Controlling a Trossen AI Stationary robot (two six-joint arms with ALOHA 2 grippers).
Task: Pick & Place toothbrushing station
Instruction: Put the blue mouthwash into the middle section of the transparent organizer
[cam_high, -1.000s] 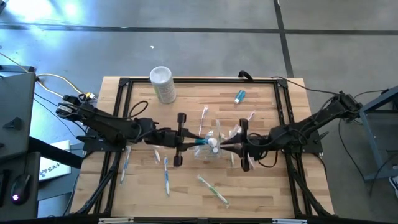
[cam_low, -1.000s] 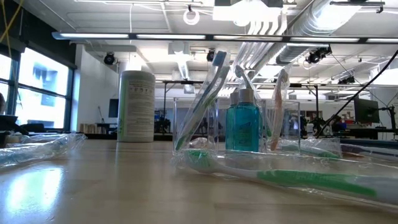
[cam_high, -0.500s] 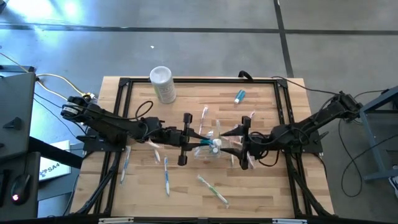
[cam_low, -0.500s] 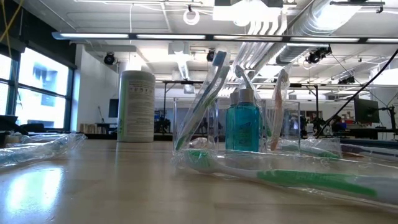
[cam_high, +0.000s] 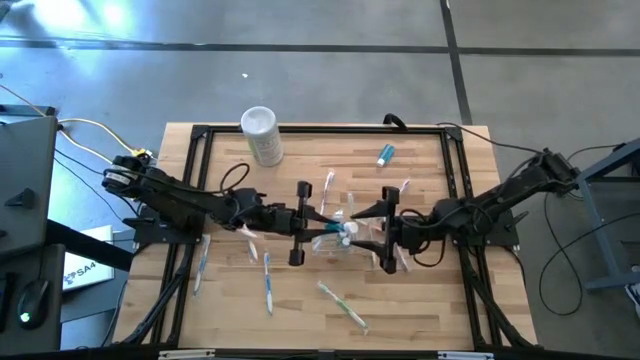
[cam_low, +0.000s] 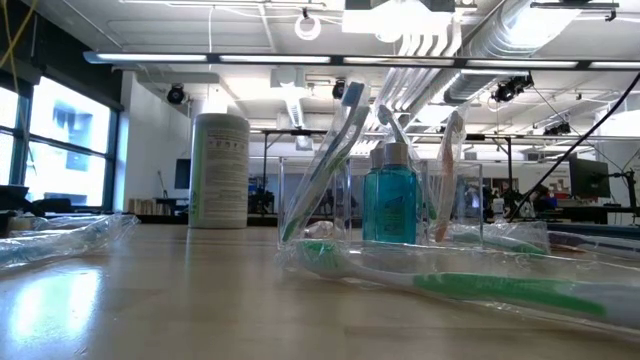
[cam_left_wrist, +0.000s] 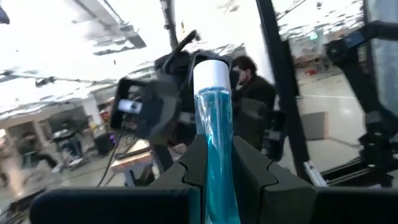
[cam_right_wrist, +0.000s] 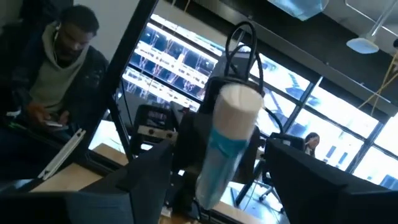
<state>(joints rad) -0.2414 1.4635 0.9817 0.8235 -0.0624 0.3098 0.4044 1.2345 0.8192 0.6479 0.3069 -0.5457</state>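
Note:
My right gripper needs to grip the tube's body (cam_right_wrist: 221, 155) below the cap first, as my left gripper has the teal tube lying (cam_left_wrist: 217, 158) along its fingers. My left gripper should open after that.
A teal toothpaste tube (cam_left_wrist: 214, 143) with a white cap (cam_left_wrist: 212, 71) is held over the table's middle, and my left gripper (cam_high: 316, 228) is shut on it. The cap (cam_high: 346, 234) points at my right gripper (cam_high: 374, 236). That gripper is open, its fingers (cam_right_wrist: 148, 177) standing on either side of the cap end (cam_right_wrist: 235, 115) without touching it. Below them stands the clear cup (cam_low: 382, 205) with toothbrushes and another teal tube (cam_low: 390, 205) upright in it. The low view shows neither gripper. My left gripper pinches the tube's body (cam_left_wrist: 216, 163) between its two fingers (cam_left_wrist: 194, 165), and the cap end sticks out past the fingertips. The fingers come roughly level from the table's left and lie along the tube. The tube is lifted clear, above the cup.
A tall white cylinder (cam_high: 261, 134) stands at the far left. One teal tube (cam_high: 385, 154) lies at the far right. Wrapped toothbrushes lie scattered: a blue one (cam_high: 268, 285), a green one (cam_high: 345, 305) near the front, and one (cam_high: 200, 266) by the left frame rail. A person (cam_right_wrist: 59, 74) sits beyond the table.
My right gripper has opened to take the tube's cap end. My left gripper has moved a little toward the table's right with the tube, which stays lifted over the cup.

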